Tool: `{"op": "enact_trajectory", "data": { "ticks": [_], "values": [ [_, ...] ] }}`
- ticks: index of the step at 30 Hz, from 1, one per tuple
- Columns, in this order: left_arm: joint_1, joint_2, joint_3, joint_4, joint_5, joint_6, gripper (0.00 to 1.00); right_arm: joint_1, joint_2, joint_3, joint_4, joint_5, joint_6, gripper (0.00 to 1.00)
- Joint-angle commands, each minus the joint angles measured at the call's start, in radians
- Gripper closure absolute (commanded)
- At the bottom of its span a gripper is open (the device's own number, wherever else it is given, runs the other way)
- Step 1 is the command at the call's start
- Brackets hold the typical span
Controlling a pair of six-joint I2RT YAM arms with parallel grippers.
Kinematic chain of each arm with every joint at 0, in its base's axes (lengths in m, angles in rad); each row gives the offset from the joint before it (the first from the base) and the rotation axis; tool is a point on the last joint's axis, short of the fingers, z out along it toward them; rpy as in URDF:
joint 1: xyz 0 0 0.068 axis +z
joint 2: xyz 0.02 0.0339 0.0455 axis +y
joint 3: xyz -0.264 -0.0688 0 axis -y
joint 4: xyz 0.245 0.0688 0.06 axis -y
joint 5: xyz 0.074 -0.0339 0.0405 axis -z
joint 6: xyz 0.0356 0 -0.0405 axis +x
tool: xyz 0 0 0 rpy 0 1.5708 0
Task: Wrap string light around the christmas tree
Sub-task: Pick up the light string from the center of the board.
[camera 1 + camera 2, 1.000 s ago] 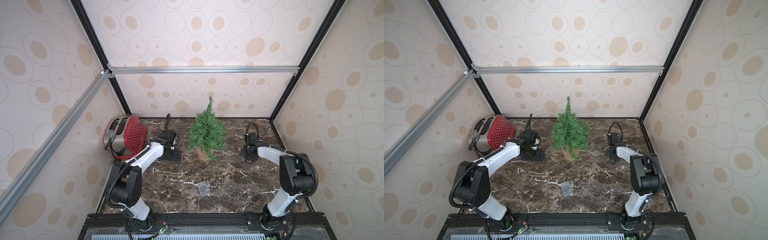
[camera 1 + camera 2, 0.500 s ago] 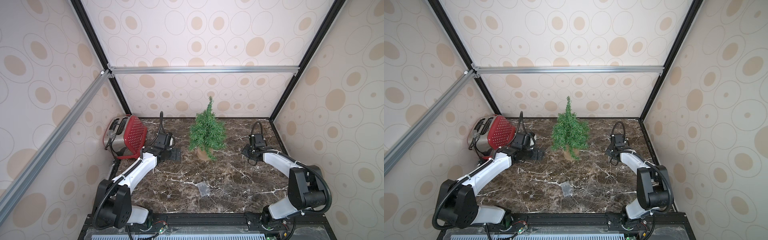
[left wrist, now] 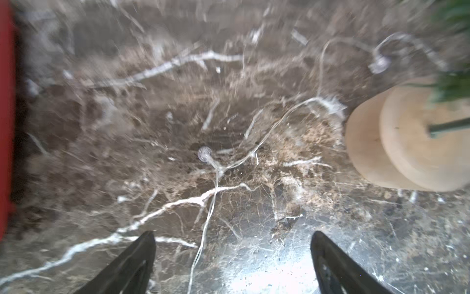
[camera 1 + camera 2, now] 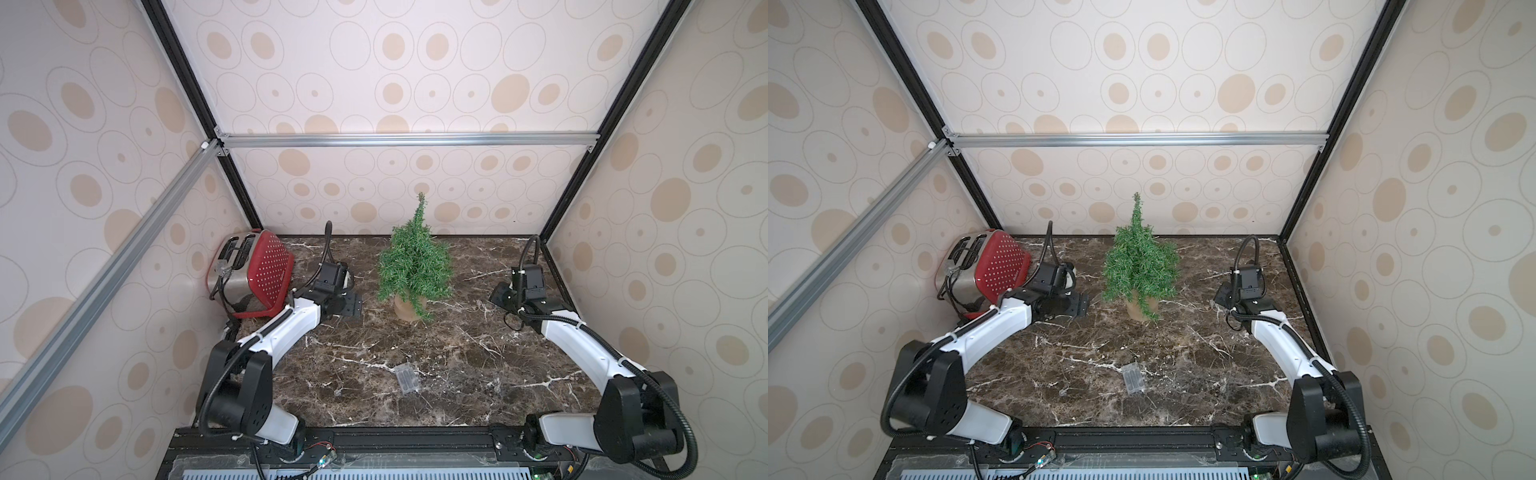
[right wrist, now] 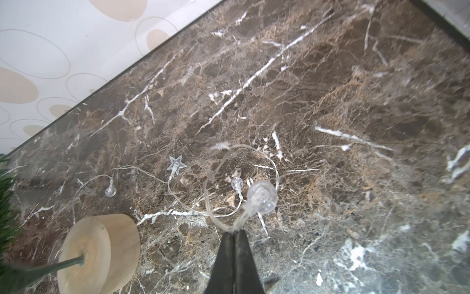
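The string light will hang limp with its star bulb (image 3: 331,104) dangling when I pick it up, because the thin wire lies in loose curves (image 3: 268,134).
The christmas tree (image 4: 413,266) (image 4: 1140,266), green with a tan base (image 3: 407,142) (image 5: 101,249), stands upright at the back middle of the marble table. The string light's thin wire (image 3: 203,229) lies loose on the marble beside the base, with a ball bulb (image 3: 204,154) and a star bulb (image 5: 176,164). Its clear battery box (image 4: 406,377) (image 4: 1133,376) lies near the front. Left of the tree, my left gripper (image 3: 232,236) (image 4: 349,306) hangs open over the wire, holding nothing. Right of the tree, my right gripper (image 5: 234,231) (image 4: 498,297) is shut on the wire beside a ball bulb (image 5: 262,196).
A red toaster (image 4: 253,274) (image 4: 988,270) stands at the back left, close behind the left arm. Patterned walls enclose the table on three sides. A black rail (image 4: 415,440) runs along the front edge.
Both arms' elbows swung down towards the front, and the left came partly back up. Both grippers stayed near their places on either side of the tree.
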Motion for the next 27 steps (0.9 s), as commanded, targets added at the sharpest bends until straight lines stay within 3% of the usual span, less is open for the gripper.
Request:
{"op": "enact_trajectory", "data": {
  "ticks": [1, 8, 9, 10, 12, 21, 27],
  "values": [
    [0.003, 0.083, 0.070, -0.117, -0.004, 0.015, 0.10, 0.009, -0.019, 0.013, -0.062, 0.010, -0.037, 1.00],
    [0.004, 0.203, 0.165, -0.117, -0.004, 0.015, 0.10, 0.008, -0.041, 0.016, -0.086, 0.003, -0.055, 1.00],
    [0.004, 0.222, 0.175, -0.167, -0.071, 0.025, 0.32, 0.008, -0.042, 0.017, -0.090, 0.003, -0.057, 1.00],
    [0.004, 0.235, 0.182, -0.188, -0.098, 0.030, 0.40, 0.008, -0.043, 0.019, -0.094, 0.004, -0.058, 1.00],
    [0.007, 0.259, 0.194, -0.196, -0.108, 0.035, 0.47, 0.008, -0.047, 0.021, -0.097, 0.004, -0.061, 1.00],
    [0.025, 0.326, 0.212, -0.209, -0.068, 0.028, 0.54, 0.010, -0.053, 0.042, -0.106, -0.014, -0.064, 1.00],
    [0.040, 0.353, 0.220, -0.204, -0.038, 0.027, 0.67, 0.011, -0.063, 0.044, -0.109, -0.019, -0.063, 1.00]
  ]
}}
